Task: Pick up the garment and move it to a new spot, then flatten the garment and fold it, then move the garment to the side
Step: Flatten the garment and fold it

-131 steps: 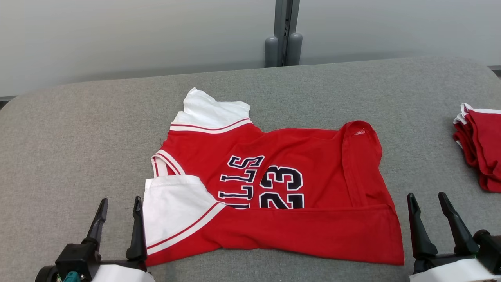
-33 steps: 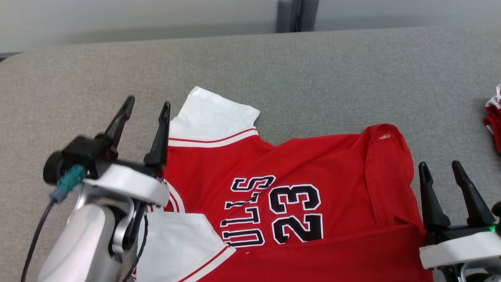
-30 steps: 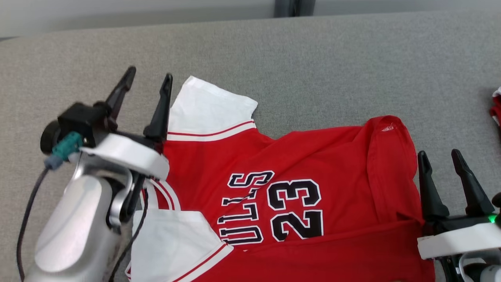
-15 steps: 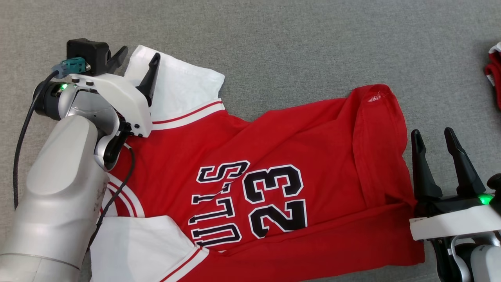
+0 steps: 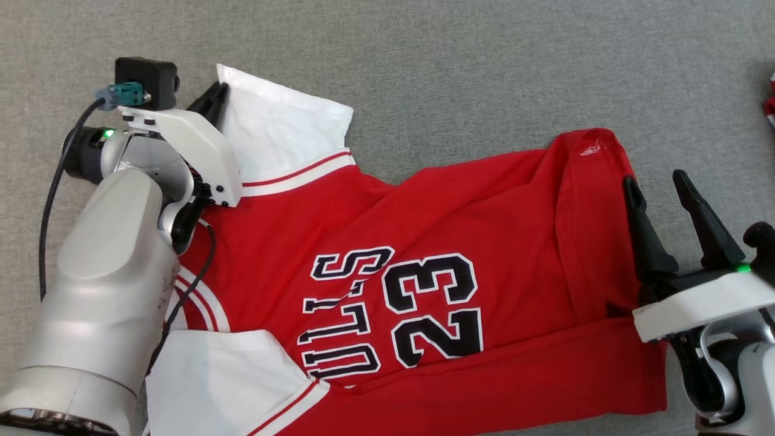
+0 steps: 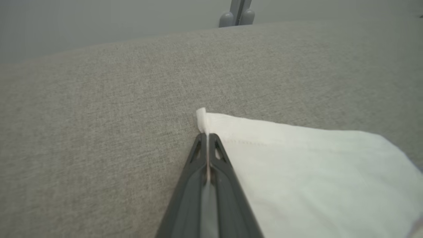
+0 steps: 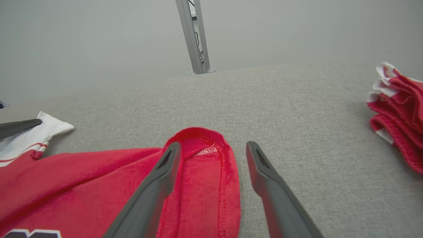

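The garment's near side (image 5: 501, 389) is already folded in and lies flat. The garment's far side (image 5: 483, 178) should fold over the dark lettering when I carry the garment's hem corner.
The garment (image 5: 424, 242) is a red jersey with white sleeves and dark "23" lettering, spread on the grey table (image 5: 460, 60). My left gripper (image 5: 213, 97) is at the far white sleeve's (image 5: 278, 127) outer corner. In the left wrist view that gripper (image 6: 207, 136) is shut, pinching the sleeve (image 6: 314, 172) edge, with a bit of white cloth poking past the tips. My right gripper (image 5: 654, 177) is open over the jersey's red right edge. In the right wrist view the red folded hem (image 7: 201, 172) lies between the spread fingers of the right gripper (image 7: 214, 145).
A pile of folded red and white clothes (image 7: 398, 109) lies at the table's right, just showing at the head view's edge (image 5: 770, 103). A metal post (image 7: 195, 36) stands behind the table's far edge. Bare grey cloth stretches beyond the jersey.
The left gripper has closed on the white sleeve's corner. The right gripper moved forward, its fingers now over the red hem. The head camera tilted down a lot.
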Robot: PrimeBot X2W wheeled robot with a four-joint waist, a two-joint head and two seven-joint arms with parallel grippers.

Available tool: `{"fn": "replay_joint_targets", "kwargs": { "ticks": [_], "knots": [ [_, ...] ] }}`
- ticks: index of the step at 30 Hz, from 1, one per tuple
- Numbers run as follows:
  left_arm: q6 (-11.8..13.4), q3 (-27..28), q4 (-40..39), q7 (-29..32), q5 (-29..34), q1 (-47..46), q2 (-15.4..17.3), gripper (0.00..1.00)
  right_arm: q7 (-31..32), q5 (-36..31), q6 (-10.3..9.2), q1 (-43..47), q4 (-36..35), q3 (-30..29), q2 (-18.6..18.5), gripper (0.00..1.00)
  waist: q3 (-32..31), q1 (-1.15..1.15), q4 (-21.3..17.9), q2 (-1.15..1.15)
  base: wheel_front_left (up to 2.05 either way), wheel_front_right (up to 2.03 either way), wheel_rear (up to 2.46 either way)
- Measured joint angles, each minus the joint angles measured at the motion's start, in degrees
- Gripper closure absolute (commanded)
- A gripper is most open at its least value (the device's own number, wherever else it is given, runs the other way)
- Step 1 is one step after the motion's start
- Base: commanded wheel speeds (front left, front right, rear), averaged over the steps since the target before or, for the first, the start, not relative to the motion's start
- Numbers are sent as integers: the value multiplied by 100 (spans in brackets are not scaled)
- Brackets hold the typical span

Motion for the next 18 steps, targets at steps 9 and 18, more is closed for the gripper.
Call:
{"fn": "replay_joint_targets", "kwargs": {
  "ticks": [9,18],
  "knots": [
    [-76,-291,111,-357,-18,4,-319,100,1291,305,0,-803,156,219,-369,0,20,0,328,0,0,0,0],
    [-102,-500,147,-573,-115,-26,-414,100,2213,257,-1,-1288,687,122,-416,0,83,0,509,0,0,0,0]
  ]
}}
